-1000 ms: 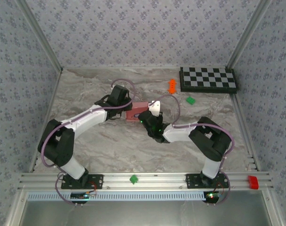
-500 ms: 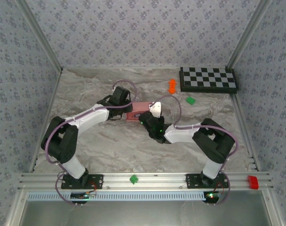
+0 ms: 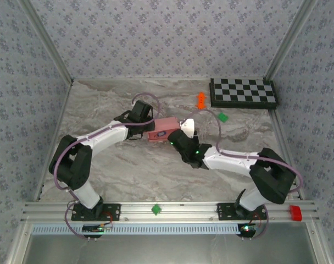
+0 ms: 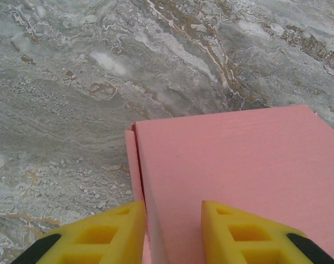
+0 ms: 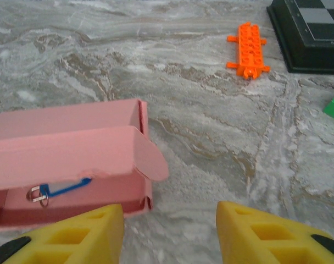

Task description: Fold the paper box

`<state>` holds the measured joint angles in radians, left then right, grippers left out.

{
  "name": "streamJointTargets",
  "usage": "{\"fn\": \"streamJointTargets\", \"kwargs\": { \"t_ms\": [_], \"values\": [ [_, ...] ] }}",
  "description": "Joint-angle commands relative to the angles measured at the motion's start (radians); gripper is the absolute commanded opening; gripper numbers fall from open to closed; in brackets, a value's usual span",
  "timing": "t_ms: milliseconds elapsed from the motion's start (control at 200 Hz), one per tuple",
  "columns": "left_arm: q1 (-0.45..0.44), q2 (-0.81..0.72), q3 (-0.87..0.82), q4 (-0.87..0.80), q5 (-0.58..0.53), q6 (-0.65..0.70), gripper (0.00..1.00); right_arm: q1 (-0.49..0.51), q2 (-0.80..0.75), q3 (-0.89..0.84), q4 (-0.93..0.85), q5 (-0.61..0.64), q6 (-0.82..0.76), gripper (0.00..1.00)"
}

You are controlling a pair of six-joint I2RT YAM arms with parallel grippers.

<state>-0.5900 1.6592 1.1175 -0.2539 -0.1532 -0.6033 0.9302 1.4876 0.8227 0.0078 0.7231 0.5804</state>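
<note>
Next, my right gripper goes to the box's free end opposite my left gripper and straddles that end's side (image 5: 143, 118) before it tucks the box's flap, because the paper box's front (image 5: 68, 199) gapes.
The paper box (image 3: 162, 130) is a small pink card box lying mid-table. In the left wrist view the paper box (image 4: 238, 159) has its lid down. My left gripper (image 4: 173, 206) holds its left edge, one yellow finger (image 4: 109, 231) against the side wall and the other on the lid. In the top view the left gripper (image 3: 149, 126) sits at the box's left end. The right wrist view shows the paper box (image 5: 68, 148) with its front gaping, a rounded tuck flap sticking out and a blue strap (image 5: 65, 188) inside. My right gripper (image 5: 170, 209) is open, just right of the box.
An orange toy (image 3: 200, 100) and a green brick (image 3: 222, 117) lie behind and right of the box. A checkerboard (image 3: 243, 92) is at the back right. On the front rail sit a green piece (image 3: 155, 209) and a red block (image 3: 295, 212).
My right arm has swung out to the right and its gripper has drawn back off the box. The box's pink lid now shows more fully. The left gripper has barely moved.
</note>
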Motion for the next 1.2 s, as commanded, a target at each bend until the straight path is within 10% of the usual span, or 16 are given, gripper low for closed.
{"fn": "streamJointTargets", "kwargs": {
  "t_ms": [0,490,1194],
  "values": [
    [0.001,0.027,0.036,-0.022,-0.023,-0.008,0.32,0.005,-0.082,-0.01,-0.163,-0.054,0.041,0.5],
    [0.001,0.022,0.042,-0.035,-0.046,-0.003,0.33,-0.272,-0.055,0.181,-0.244,-0.669,-0.141,0.49],
    [0.001,0.022,-0.035,0.008,-0.017,-0.029,0.34,-0.367,0.295,0.36,-0.263,-0.832,-0.167,0.42]
  ]
}}
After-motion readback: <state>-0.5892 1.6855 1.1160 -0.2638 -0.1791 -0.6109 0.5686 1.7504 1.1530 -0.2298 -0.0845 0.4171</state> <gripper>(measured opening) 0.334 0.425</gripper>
